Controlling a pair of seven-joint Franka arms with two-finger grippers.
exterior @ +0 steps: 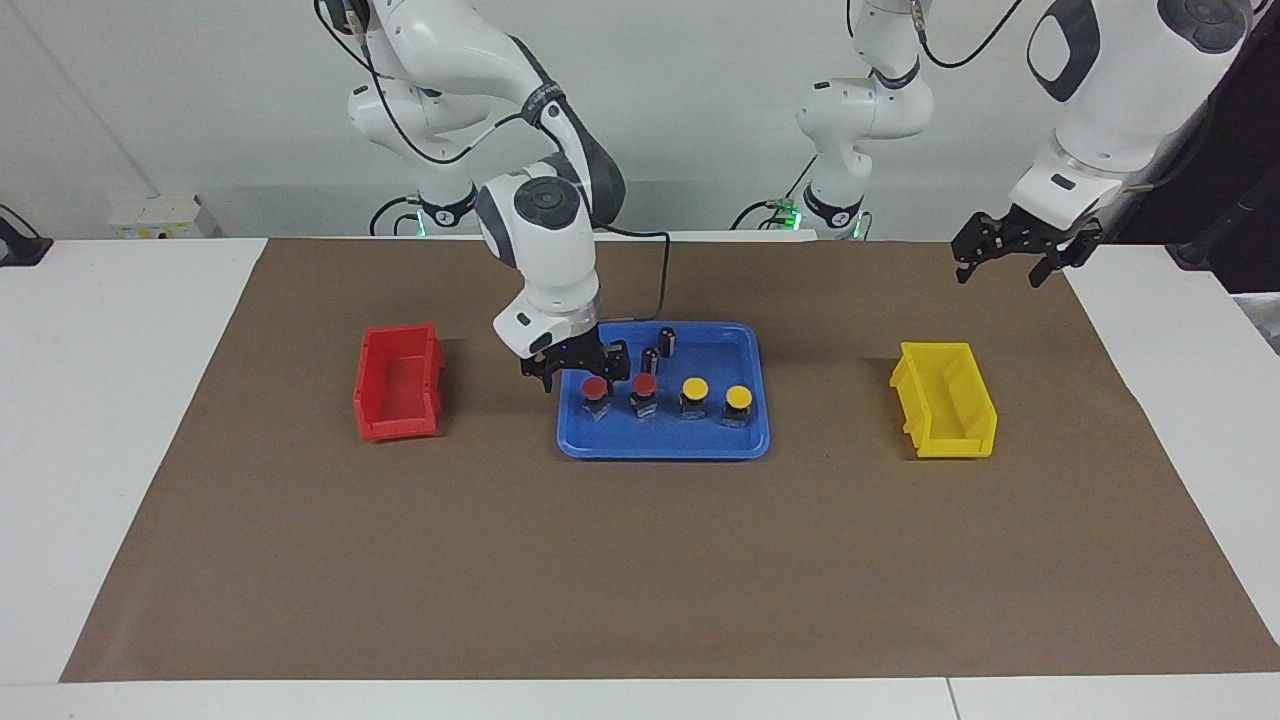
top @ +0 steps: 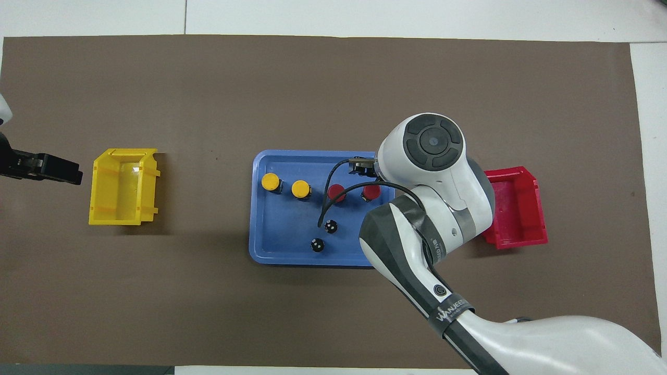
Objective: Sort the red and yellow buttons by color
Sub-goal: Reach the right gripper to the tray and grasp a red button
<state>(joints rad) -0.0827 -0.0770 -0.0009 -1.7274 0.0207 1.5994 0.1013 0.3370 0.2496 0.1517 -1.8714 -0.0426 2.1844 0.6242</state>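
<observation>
The red button [top: 371, 191] should tip over onto its side when I drop it into the red bin, because a wide cap sits on top of its black base [top: 366, 198].
Four buttons stand in a row in the blue tray [exterior: 660, 446]: two red buttons [exterior: 596, 388] [exterior: 644, 385] toward the right arm's end, two yellow buttons [exterior: 695, 388] [exterior: 738, 398] toward the left arm's end. My right gripper [exterior: 585, 381] is above the end red button, open; I cannot tell if it touches the cap. In the overhead view the right arm covers part of that red button [top: 370, 193]. My left gripper [exterior: 1003, 262] waits open in the air near the yellow bin [exterior: 945, 400].
A red bin [exterior: 398, 385] sits on the brown mat toward the right arm's end, beside the tray. Two small dark cylinders [exterior: 667, 340] [exterior: 650, 358] stand in the tray, nearer the robots than the buttons. The right arm's cable [top: 333, 198] hangs over the tray.
</observation>
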